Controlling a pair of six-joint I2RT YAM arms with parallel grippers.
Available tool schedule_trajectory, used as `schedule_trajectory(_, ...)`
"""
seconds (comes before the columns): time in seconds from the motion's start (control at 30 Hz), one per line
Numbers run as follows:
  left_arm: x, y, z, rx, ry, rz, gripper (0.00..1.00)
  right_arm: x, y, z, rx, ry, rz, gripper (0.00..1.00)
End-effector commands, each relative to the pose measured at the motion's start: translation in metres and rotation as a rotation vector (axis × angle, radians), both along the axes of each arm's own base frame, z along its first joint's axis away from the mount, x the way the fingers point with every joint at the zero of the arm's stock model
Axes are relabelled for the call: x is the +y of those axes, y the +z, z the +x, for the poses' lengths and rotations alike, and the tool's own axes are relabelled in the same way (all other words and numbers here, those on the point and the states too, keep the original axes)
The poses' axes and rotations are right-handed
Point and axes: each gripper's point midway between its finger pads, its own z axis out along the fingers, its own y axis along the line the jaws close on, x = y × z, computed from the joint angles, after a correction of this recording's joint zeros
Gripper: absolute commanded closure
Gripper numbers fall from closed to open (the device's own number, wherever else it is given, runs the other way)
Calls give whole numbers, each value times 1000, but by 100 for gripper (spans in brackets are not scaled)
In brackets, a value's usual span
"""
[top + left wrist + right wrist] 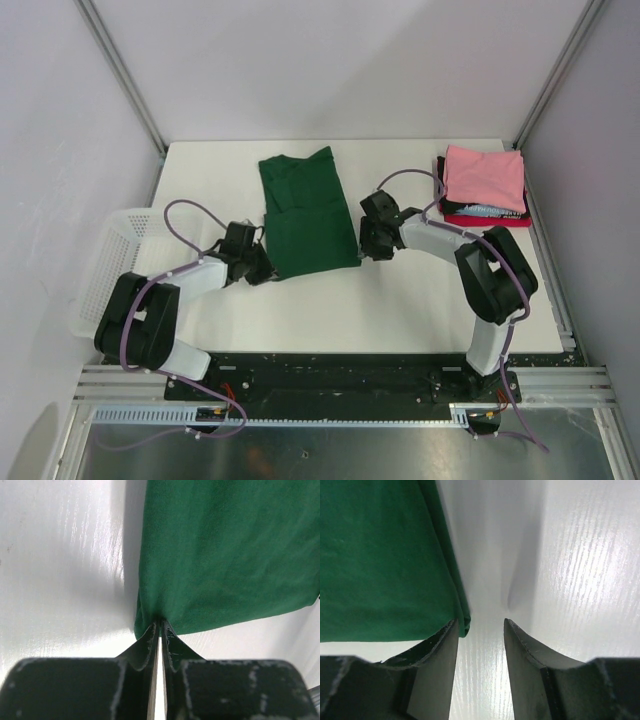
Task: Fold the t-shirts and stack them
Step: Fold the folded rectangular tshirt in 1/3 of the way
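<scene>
The green t-shirt's loose near corner sits outside my open right gripper's fingers, so next I move over that corner and pinch it before I fold.
The dark green t-shirt lies on the white table, folded into a long strip, collar end far. My left gripper is at its near-left corner. In the left wrist view it is shut, pinching that corner of the green shirt. My right gripper is at the near-right corner. In the right wrist view it is open, and the edge of the shirt's corner just passes the left fingertip. A folded stack, with the pink tee on black and red ones, sits at the back right.
A white mesh basket stands on the table, at its left edge. Metal frame posts rise at the back corners. The folded stack lies just behind my right arm's forearm.
</scene>
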Motion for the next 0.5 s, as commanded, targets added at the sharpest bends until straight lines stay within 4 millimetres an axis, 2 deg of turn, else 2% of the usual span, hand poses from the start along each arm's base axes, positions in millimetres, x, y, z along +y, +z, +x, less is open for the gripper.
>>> schedule_trajectory(0.0,12,-2,-7,6,1,39,91,11,-1,6,-25,29,35,53)
schedule_trajectory(0.27,17,2,-6,-2,8,38,91,23,-11,-4,-4,43,28,54)
schedule_trajectory(0.47,18,9,-4,-18,9,34,91,22,-25,-14,31,33,24,62)
